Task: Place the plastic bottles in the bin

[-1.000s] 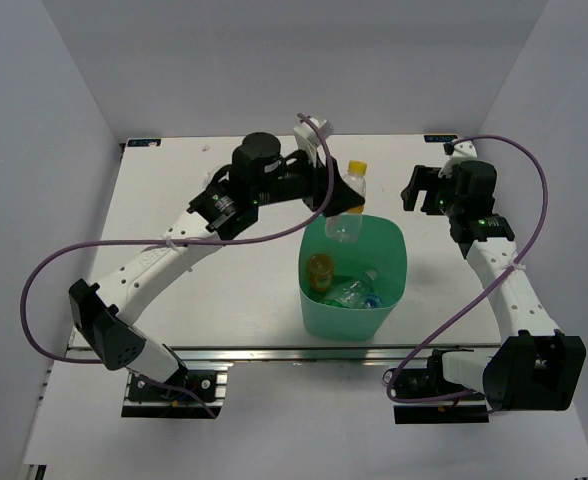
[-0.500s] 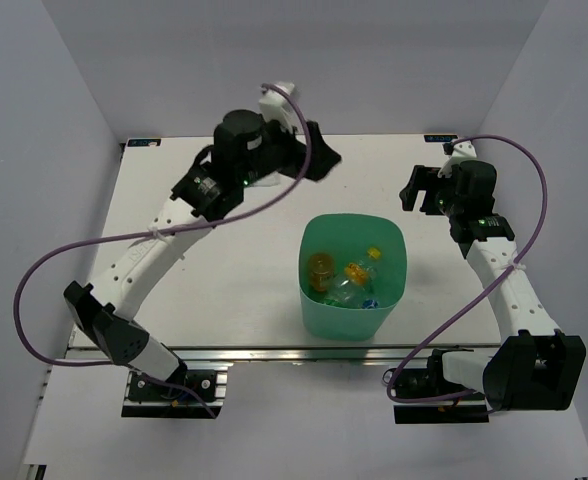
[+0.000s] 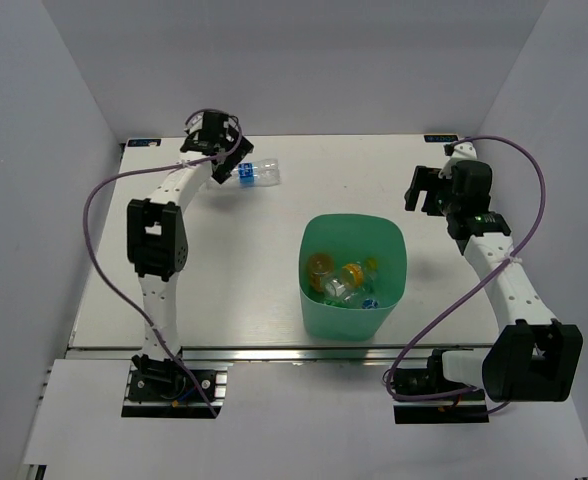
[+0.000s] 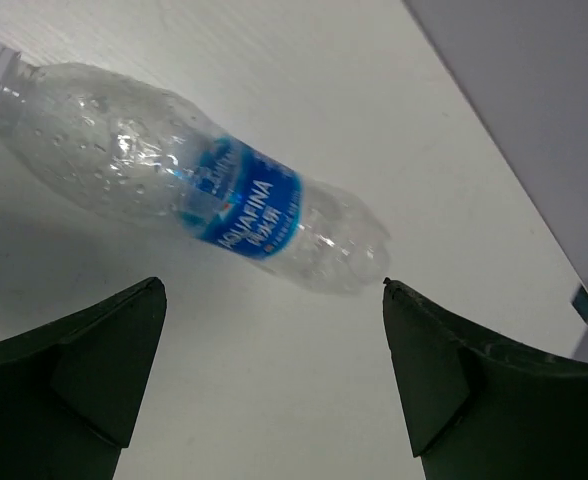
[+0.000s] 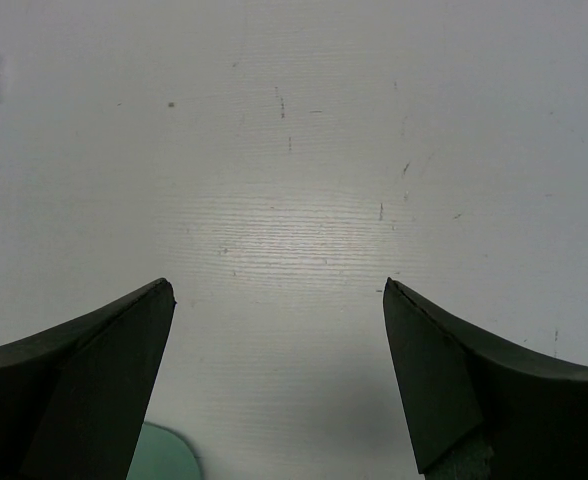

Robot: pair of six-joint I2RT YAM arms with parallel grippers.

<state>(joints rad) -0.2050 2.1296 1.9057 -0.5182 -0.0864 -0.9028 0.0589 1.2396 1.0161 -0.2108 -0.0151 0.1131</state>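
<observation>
My left gripper's open fingers have the blue label point(image 3: 246, 174) centred ahead of them, so I should keep lowering and turning until they straddle the bottle at the label point(image 4: 249, 200).
A clear plastic bottle with a blue label point(image 3: 257, 173) lies on its side at the far left of the table. My left gripper point(image 3: 222, 168) hovers just left of it. In the left wrist view the bottle point(image 4: 204, 185) lies just beyond the fingertips, and the left gripper point(image 4: 274, 300) is open with only bare table between them. The mint-green bin point(image 3: 352, 320) stands in the middle and holds several bottles, among them an orange one point(image 3: 321, 267) and an orange-capped one point(image 3: 355, 272). My right gripper point(image 3: 421, 188) hangs open and empty at the far right, point(image 5: 279, 290).
A corner of the bin's rim point(image 5: 164, 458) shows at the bottom of the right wrist view. White walls enclose the table on the left, back and right. The left arm's purple cable point(image 3: 99, 225) loops over the left side.
The left gripper let the orange-capped bottle drop into the bin, opened wide, and swung to the far left beside the clear bottle. The right arm stayed still.
</observation>
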